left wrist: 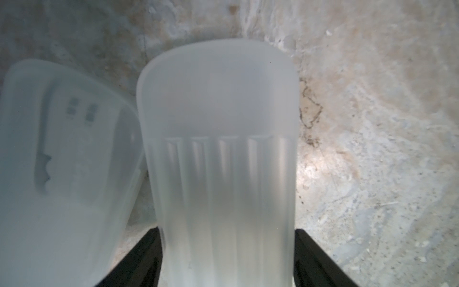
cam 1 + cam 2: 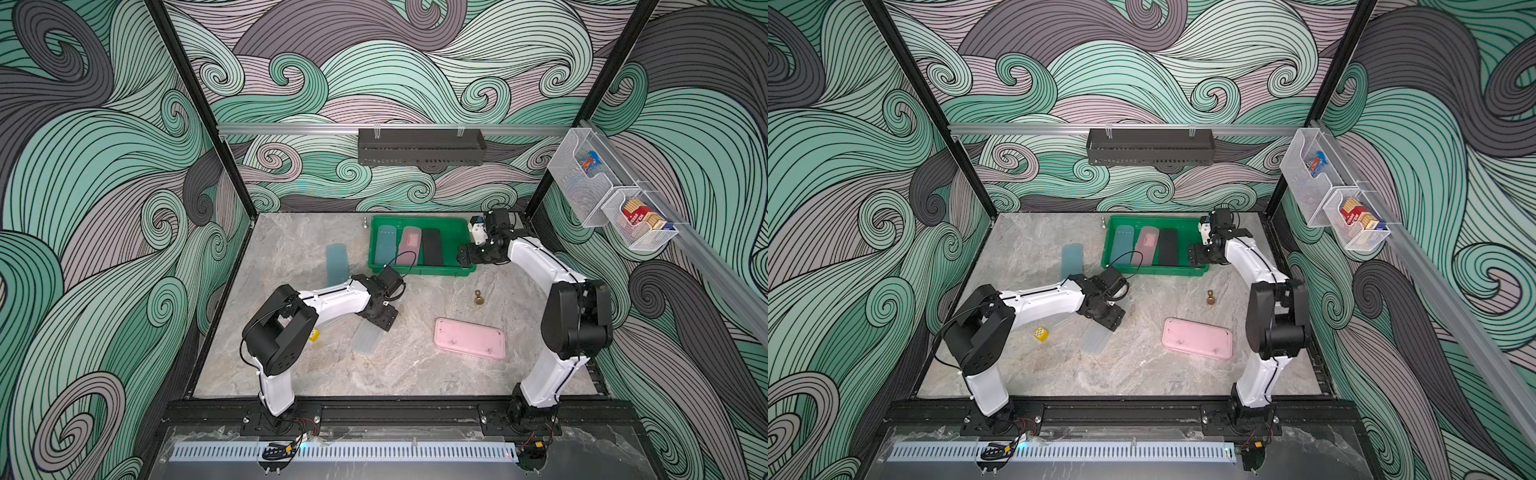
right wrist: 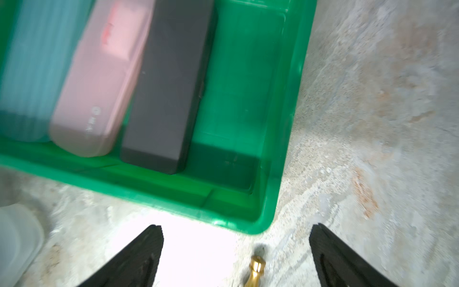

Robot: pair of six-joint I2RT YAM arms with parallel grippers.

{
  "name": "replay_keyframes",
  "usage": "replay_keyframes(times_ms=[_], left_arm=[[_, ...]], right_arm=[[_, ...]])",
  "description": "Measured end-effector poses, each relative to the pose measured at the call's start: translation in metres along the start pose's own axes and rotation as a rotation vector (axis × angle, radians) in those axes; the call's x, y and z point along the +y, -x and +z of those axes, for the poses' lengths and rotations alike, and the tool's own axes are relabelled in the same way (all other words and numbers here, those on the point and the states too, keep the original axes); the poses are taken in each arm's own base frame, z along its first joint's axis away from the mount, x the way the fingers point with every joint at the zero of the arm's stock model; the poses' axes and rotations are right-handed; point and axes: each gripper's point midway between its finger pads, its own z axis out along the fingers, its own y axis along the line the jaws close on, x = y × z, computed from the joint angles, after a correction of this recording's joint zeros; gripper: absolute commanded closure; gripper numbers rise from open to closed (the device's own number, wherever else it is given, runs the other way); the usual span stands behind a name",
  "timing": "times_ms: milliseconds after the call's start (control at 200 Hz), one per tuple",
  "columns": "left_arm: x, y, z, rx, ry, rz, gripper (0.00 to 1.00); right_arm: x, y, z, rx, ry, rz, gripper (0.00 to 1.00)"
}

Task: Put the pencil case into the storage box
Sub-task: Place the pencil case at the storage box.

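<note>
My right gripper is heading for the frosted pencil case's rounded end (image 1: pixel 220 88), which sticks out past my left gripper's fingers, and should keep moving toward that end (image 1: pixel 270 88) until it closes there.
A frosted, ribbed pencil case (image 1: pixel 218 124) runs between the black fingers of my left gripper (image 1: pixel 227 233), which is shut on it. In both top views this case (image 2: pixel 365 340) (image 2: pixel 1096 338) sticks out from the left gripper (image 2: pixel 380 321) low over the table's middle. A second frosted piece (image 1: pixel 62 149) lies beside it. The storage box (image 2: pixel 436 272) (image 2: pixel 1158 271) is a green tray at the back, holding a blue, a pink and a black case side by side. My right gripper (image 2: pixel 463 254) (image 3: pixel 236 227) is open and empty, just off the tray's front right corner (image 3: pixel 263 223).
A blue case (image 2: pixel 336 262) lies left of the tray. A wide pink case (image 2: pixel 469 337) lies front right. A small brass piece (image 2: pixel 478 298) (image 3: pixel 255 270) stands between that case and the tray. A yellow die (image 2: pixel 1040 334) sits by the left arm.
</note>
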Motion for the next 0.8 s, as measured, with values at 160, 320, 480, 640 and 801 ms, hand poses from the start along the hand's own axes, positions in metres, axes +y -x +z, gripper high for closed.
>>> replay_keyframes(times_ms=[160,320,480,640,801], left_arm=[[-0.001,0.001,0.0,-0.023,-0.004,-0.011,0.46],[-0.003,0.003,0.0,-0.042,0.002,-0.023,0.53],[-0.003,0.002,-0.001,-0.061,-0.002,-0.038,0.54],[-0.008,-0.007,-0.007,-0.052,-0.036,-0.04,0.53],[-0.011,-0.023,-0.013,-0.01,-0.059,-0.037,0.53]], right_arm=[[0.029,-0.001,-0.027,-0.053,0.042,-0.04,0.01],[0.055,-0.016,-0.038,-0.058,0.102,-0.069,0.01],[0.065,-0.035,-0.042,-0.042,0.149,-0.057,0.01],[0.079,-0.05,-0.045,-0.049,0.239,-0.02,0.01],[0.105,-0.064,-0.045,-0.046,0.391,0.015,0.01]])
